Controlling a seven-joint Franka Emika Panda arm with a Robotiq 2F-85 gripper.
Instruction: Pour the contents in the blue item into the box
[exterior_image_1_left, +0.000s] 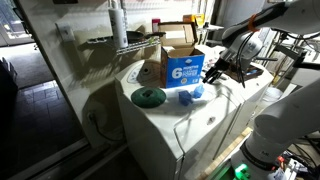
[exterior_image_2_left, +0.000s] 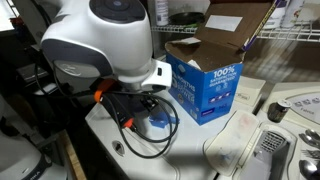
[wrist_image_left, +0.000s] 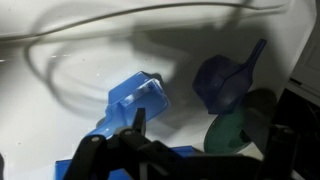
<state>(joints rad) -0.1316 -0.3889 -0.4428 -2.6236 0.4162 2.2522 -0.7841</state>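
Observation:
The light blue cup's handle (wrist_image_left: 106, 124) slants away from the line of my fingers, so my gripper should back away, tilt level and come in low from the handle's loose end.
The blue item (exterior_image_1_left: 187, 97) is a small scoop-like cup with a short handle. It stands on the white appliance top (exterior_image_1_left: 200, 125) in front of the box (exterior_image_1_left: 183, 66), and it also shows in an exterior view (exterior_image_2_left: 158, 122) and in the wrist view (wrist_image_left: 225, 80). The box is brown cardboard with raised flaps and a blue "6" panel (exterior_image_2_left: 205, 88). A bright blue edge in the wrist view (wrist_image_left: 135, 100) seems to be that panel. My gripper (exterior_image_1_left: 213, 72) hovers just above and beside the cup, close to the box's corner. In the wrist view its jaws (wrist_image_left: 205, 135) are open and empty.
A flat round green disc (exterior_image_1_left: 149, 96) lies beside the cup and also shows in the wrist view (wrist_image_left: 235, 132). A wire shelf (exterior_image_1_left: 120, 42) stands behind the box. A black cable (exterior_image_2_left: 120, 118) hangs at the wrist. Appliance controls (exterior_image_2_left: 290, 115) lie past the box.

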